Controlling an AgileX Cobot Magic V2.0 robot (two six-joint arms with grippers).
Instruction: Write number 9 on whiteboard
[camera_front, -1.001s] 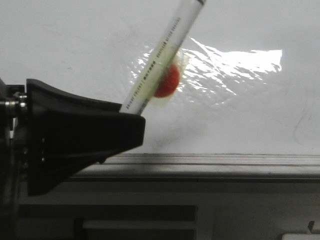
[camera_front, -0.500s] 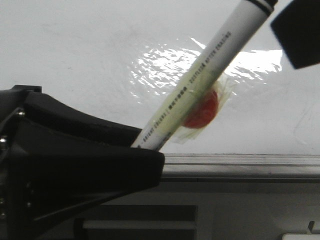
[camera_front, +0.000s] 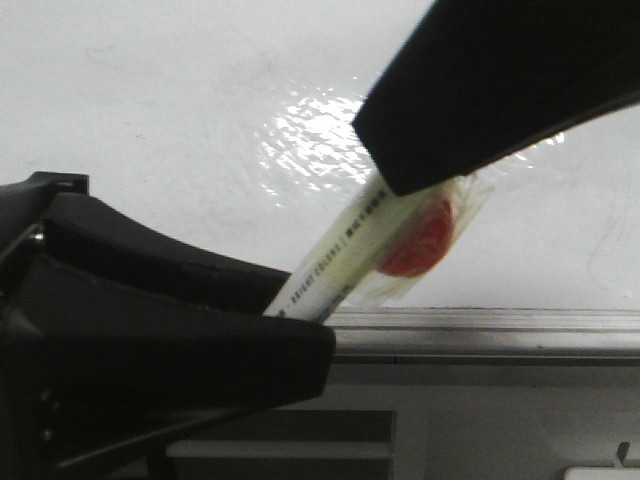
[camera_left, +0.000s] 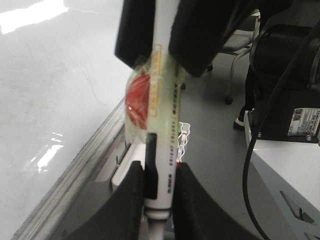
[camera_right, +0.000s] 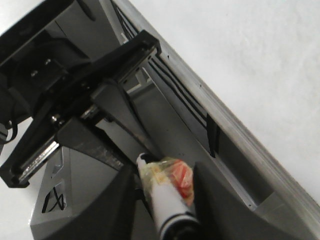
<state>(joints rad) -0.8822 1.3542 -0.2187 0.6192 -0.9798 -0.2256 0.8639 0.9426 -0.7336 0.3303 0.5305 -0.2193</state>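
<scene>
Next, I open my left gripper and move it away before my right gripper brings the marker to the whiteboard (camera_front: 312, 115), because my left gripper covers the marker's lower writing end (camera_left: 158, 215).
My left gripper (camera_front: 300, 300) (camera_left: 160, 172) is shut on the lower end of a white marker (camera_front: 340, 262) (camera_left: 165, 110), which slants up to the right in front of the whiteboard (camera_front: 150, 120). A red round piece (camera_front: 420, 240) under clear tape is stuck to the barrel. My right gripper (camera_front: 400, 180) (camera_right: 165, 185) is open, with one finger on each side of the marker's capped upper end (camera_right: 167, 205). It also shows in the left wrist view (camera_left: 160, 45). No number 9 shows on the board, only faint grey smudges.
The grey metal edge rail (camera_front: 480, 335) runs along the board's near edge. Glare from a light shines on the board behind the marker. A black cable (camera_left: 248, 150) and a white box (camera_left: 285, 170) are beside the left arm.
My right gripper has come in from the upper right and now straddles the marker's upper end. The left gripper and marker shifted a little right and lower over the past second.
</scene>
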